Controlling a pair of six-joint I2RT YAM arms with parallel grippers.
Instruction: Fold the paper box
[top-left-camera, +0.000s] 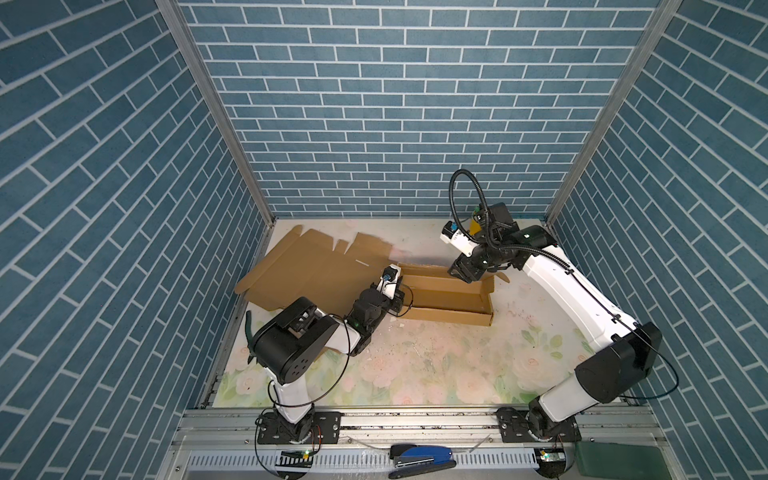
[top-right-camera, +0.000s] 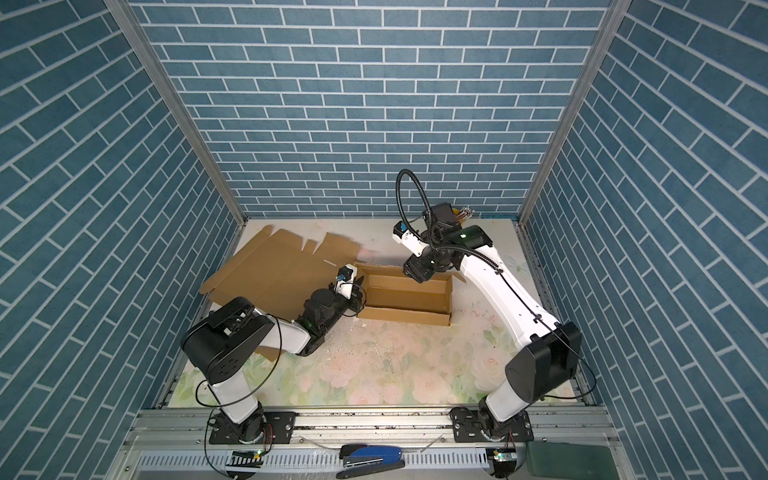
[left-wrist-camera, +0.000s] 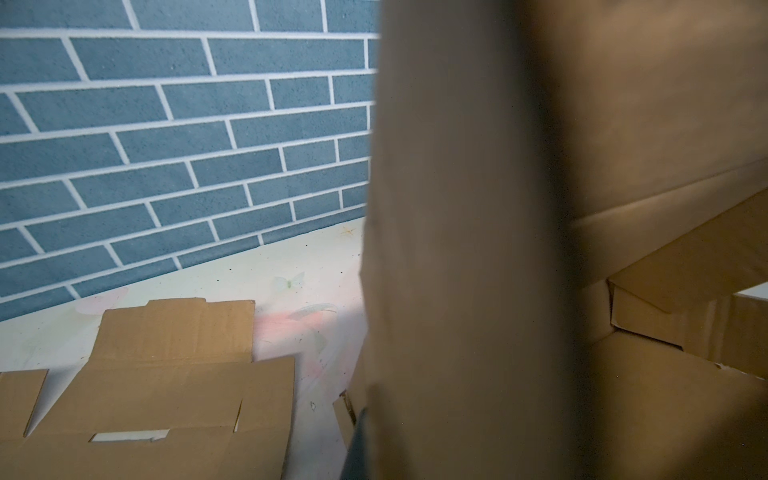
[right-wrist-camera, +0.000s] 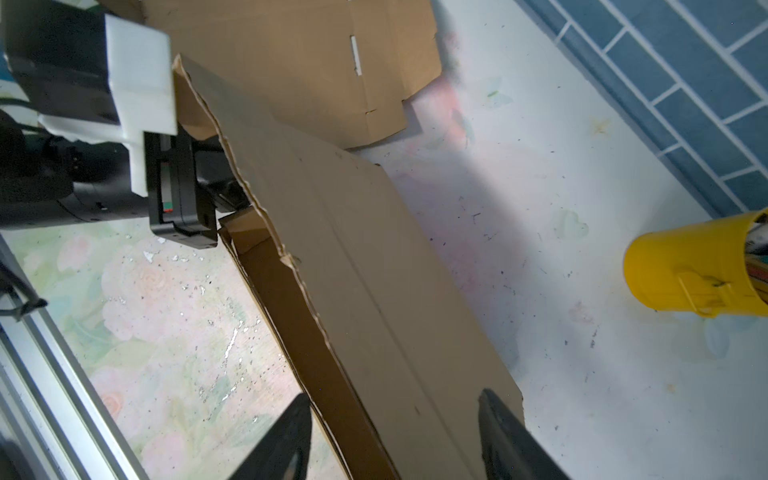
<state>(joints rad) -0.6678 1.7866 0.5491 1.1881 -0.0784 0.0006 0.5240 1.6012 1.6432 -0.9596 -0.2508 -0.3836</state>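
Note:
My left gripper needs to open and back away from the tray's end (top-left-camera: 404, 291), where it blocks the raised back panel's way (top-left-camera: 429, 274) down, before my right gripper folds the panel over.
The paper box is brown cardboard. Its half-formed tray (top-left-camera: 449, 297) (top-right-camera: 407, 297) lies mid-table, and a separate flat cardboard sheet (top-left-camera: 316, 270) (top-right-camera: 274, 266) spreads out to the left. My left gripper (top-left-camera: 400, 291) (top-right-camera: 358, 291) is at the tray's left end, shut on the end wall; in the left wrist view the raised back panel's side flap (left-wrist-camera: 457, 249) fills the middle, with one finger (left-wrist-camera: 357, 444) beside it. My right gripper (top-left-camera: 465, 272) (top-right-camera: 417, 272) (right-wrist-camera: 395, 436) hangs over the tray's far right corner. It is open, and its fingers (right-wrist-camera: 291, 440) straddle the raised back panel (right-wrist-camera: 374, 291).
A yellow holder (right-wrist-camera: 698, 270) (top-left-camera: 473, 226) with pencils stands at the back right, behind the right arm. A blue stapler (top-left-camera: 424, 455) and a green pad (top-left-camera: 619, 459) lie on the front rail. Blue brick walls close in three sides.

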